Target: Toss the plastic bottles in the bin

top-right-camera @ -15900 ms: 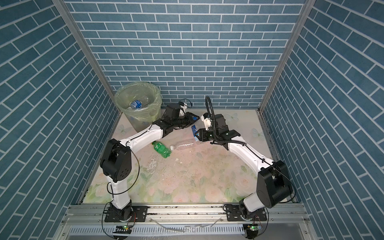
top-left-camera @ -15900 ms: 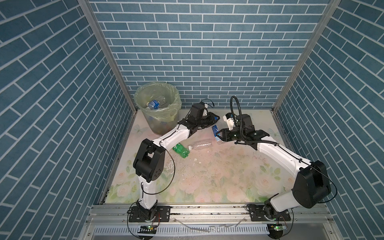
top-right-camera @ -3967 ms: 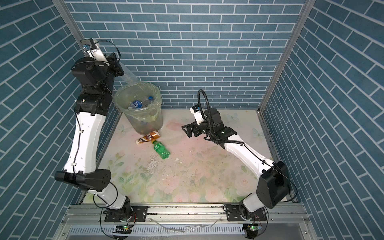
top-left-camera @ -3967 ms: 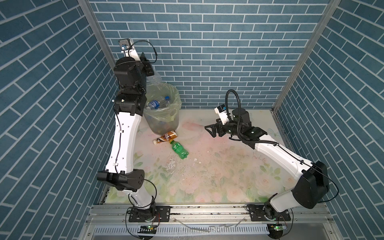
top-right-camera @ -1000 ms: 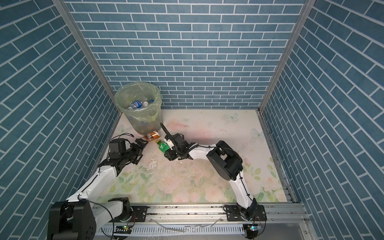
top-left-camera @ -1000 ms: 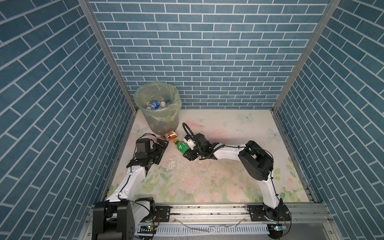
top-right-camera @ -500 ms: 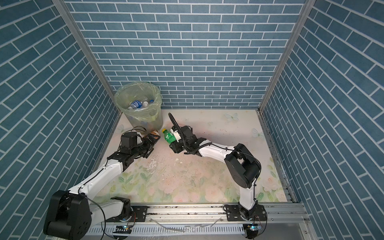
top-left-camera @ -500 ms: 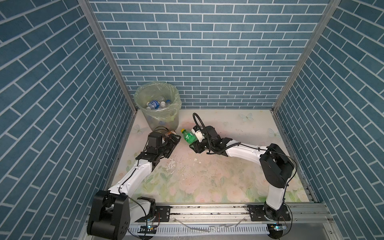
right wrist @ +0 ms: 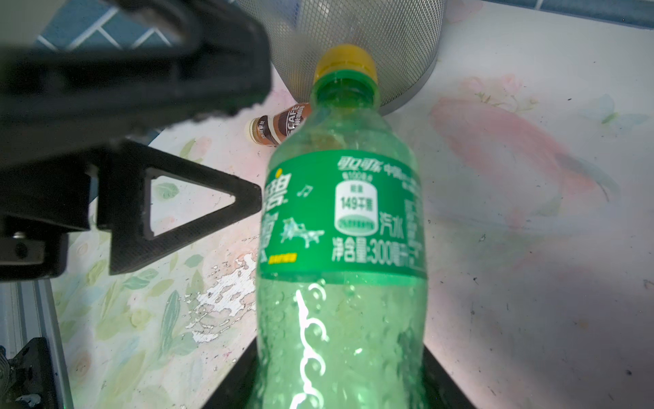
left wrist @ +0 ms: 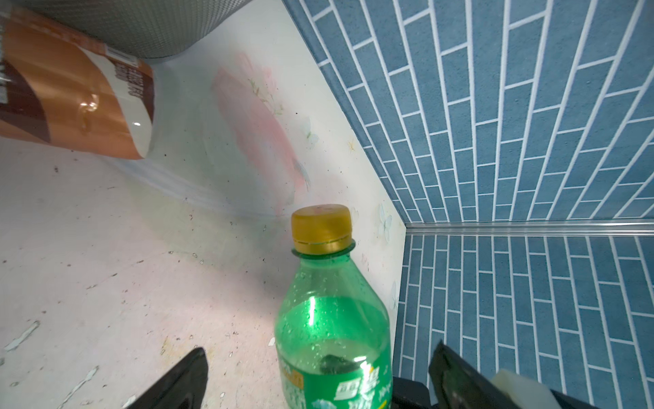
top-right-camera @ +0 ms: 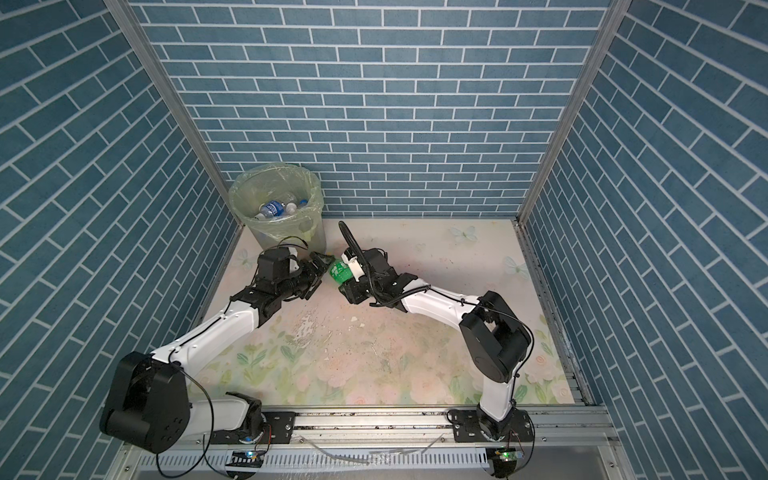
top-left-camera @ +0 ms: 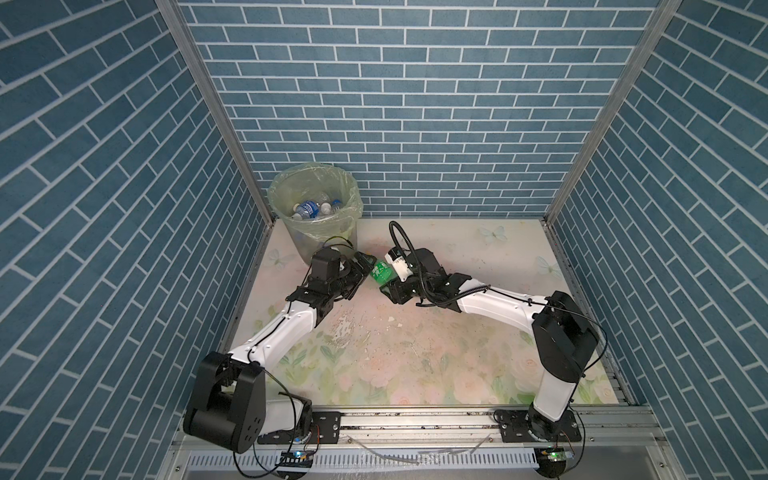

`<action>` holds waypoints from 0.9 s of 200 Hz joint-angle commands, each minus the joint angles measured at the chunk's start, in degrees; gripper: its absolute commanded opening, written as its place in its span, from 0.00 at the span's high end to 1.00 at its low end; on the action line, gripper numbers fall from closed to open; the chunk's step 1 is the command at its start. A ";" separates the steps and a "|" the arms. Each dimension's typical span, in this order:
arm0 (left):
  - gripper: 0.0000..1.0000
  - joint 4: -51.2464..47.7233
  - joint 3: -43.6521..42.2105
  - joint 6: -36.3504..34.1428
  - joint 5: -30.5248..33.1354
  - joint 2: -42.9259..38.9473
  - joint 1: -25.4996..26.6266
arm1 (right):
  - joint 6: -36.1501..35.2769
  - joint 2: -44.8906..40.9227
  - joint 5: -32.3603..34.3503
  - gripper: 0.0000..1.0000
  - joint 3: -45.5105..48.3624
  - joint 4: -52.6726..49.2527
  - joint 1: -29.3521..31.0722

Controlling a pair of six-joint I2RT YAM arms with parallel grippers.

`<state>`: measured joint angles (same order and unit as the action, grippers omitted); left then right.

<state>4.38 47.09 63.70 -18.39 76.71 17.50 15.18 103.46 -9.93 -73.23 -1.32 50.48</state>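
Note:
I should take the yellow cap (left wrist: 321, 229) with my left gripper and carry the bottle in, because my right gripper is holding the green bottle's lower body (right wrist: 340, 334) short of the bin.
My right gripper (right wrist: 339, 386) is shut on the lower body of a green plastic bottle (top-left-camera: 381, 272) (top-right-camera: 341, 272) with a yellow cap and holds it off the floor, cap towards the bin. My left gripper (top-left-camera: 360, 268) (left wrist: 315, 375) is open, its jaws wide on either side of the green bottle (left wrist: 332, 336); one fingertip (right wrist: 247, 202) sits at the label's edge. A brown-labelled bottle (left wrist: 70, 99) (right wrist: 279, 125) lies on the floor by the bin's foot. The bin (top-left-camera: 320, 237) (top-right-camera: 286, 235) stands in the back left corner with several bottles (top-left-camera: 309, 208) inside.
Blue brick walls close in the floral floor on three sides. The back wall stands close behind the bin. The aluminium rail (top-left-camera: 415, 419) with both arm bases runs along the front edge.
My right gripper has lifted the green bottle off the floor and carried it towards the back. My left arm has reached forward until its open jaws straddle that bottle.

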 commanded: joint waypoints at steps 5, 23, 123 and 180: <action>0.01 1.24 2.20 -0.33 1.18 2.14 0.51 | -0.15 -3.20 -1.27 0.62 1.23 0.94 0.34; 0.01 1.65 2.98 -0.33 1.42 3.40 0.52 | -0.22 -4.00 -1.79 0.62 1.38 1.58 0.32; 0.42 7.01 8.11 -2.82 2.11 8.17 0.17 | -1.29 -6.69 -3.60 0.63 5.31 5.87 0.41; 0.71 8.65 7.23 -2.57 0.56 8.81 0.26 | -1.63 -6.78 -3.34 0.62 5.55 5.96 0.46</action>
<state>11.70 54.17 63.07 -17.08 85.43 17.54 15.05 98.74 -11.99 -68.90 2.61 50.52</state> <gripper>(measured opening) 0.334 0.578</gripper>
